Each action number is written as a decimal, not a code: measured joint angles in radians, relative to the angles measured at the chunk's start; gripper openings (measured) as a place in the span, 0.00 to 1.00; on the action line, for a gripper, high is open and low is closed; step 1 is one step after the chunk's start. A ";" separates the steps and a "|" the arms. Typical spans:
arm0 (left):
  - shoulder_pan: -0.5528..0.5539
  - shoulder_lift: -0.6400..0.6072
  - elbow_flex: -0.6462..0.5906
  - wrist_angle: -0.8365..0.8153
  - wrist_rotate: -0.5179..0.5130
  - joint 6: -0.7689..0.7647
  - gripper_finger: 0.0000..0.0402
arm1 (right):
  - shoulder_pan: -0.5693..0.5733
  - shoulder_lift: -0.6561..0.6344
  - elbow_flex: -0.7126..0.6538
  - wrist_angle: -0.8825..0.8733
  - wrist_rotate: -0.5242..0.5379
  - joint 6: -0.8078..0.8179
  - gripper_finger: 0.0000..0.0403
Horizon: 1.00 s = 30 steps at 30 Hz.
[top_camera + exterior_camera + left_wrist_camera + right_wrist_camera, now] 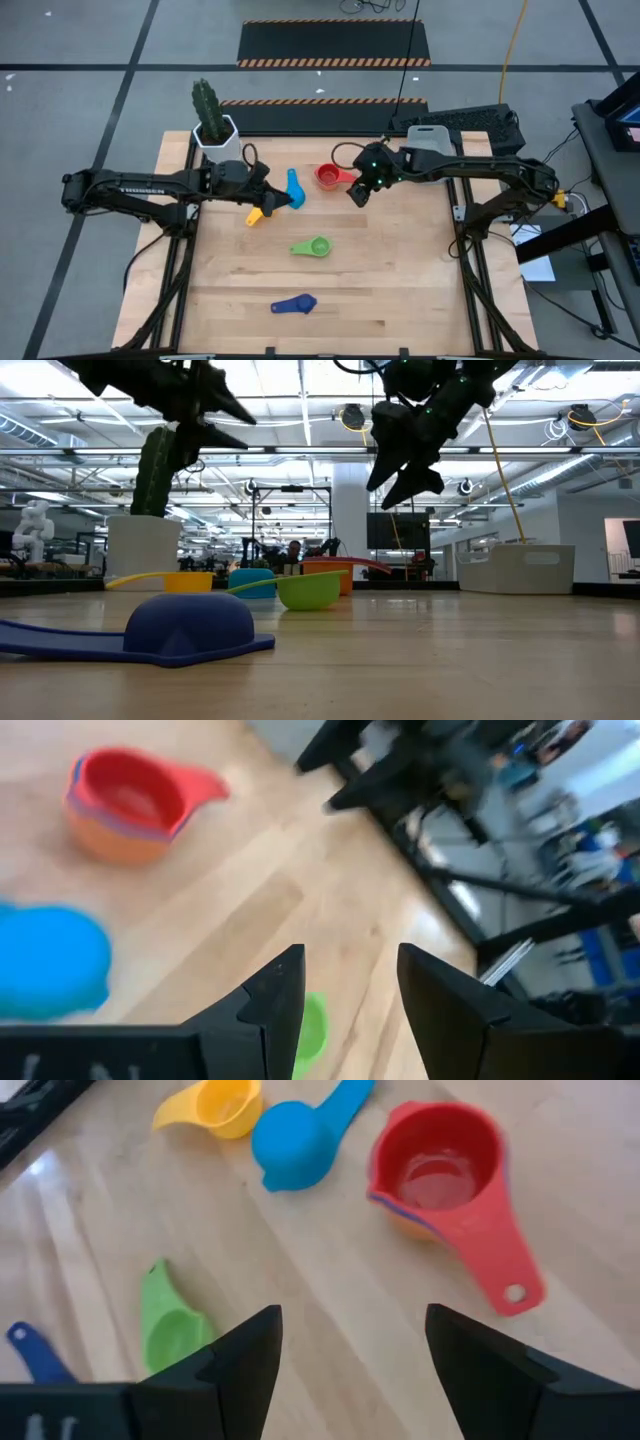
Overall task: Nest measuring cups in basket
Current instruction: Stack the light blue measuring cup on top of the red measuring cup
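The light blue cup (297, 198) is opening down with its handle toward the table's far edge, so the robot's right gripper should move back while the left gripper turns the cup by the handle (292, 176).
A red measuring cup (328, 177) sits nested in an orange one (400, 1225), upright at the table's far middle. A light blue cup (294, 188) and a yellow cup (255, 214) lie to its left. A green cup (312, 246) lies mid-table. A dark blue cup (294, 305) lies mouth down near the front. The pale grey basket (432, 137) stands at the far right. My left gripper (283, 197) hangs open above the light blue cup. My right gripper (357, 195) hangs open in the air just right of the red cup. Neither holds anything.
A white hexagonal pot with a cactus (215, 130) stands at the table's far left corner. The wooden table (400, 280) has bare board on its right half and along the near edge. A keyboard (480, 120) lies beyond the far right edge.
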 joint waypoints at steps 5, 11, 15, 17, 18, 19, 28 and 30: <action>-0.014 0.000 0.000 -0.160 -0.001 -0.031 0.41 | 0.037 0.000 0.000 0.002 -0.002 0.013 0.59; -0.004 0.000 0.000 -0.355 -0.076 -0.112 0.41 | 0.042 0.000 0.000 0.000 -0.034 0.011 0.59; 0.004 0.001 0.000 -0.457 -0.087 -0.151 0.41 | 0.032 0.000 0.000 -0.023 -0.058 -0.021 0.59; 0.013 0.003 0.000 -0.481 -0.081 -0.164 0.41 | 0.023 0.000 0.000 -0.041 -0.062 -0.046 0.59; 0.018 0.003 0.000 -0.486 -0.081 -0.179 0.42 | 0.019 0.000 0.000 -0.053 -0.062 -0.053 0.59; 0.024 0.003 0.000 -0.485 -0.081 -0.196 0.44 | 0.014 0.000 0.000 -0.067 -0.062 -0.061 0.59; 0.063 0.019 0.000 -0.414 -0.069 -0.223 0.52 | -0.033 0.000 0.000 -0.154 -0.063 -0.175 0.59; 0.071 0.035 0.005 -0.399 -0.073 -0.232 0.53 | -0.047 -0.005 0.000 -0.175 -0.062 -0.201 0.59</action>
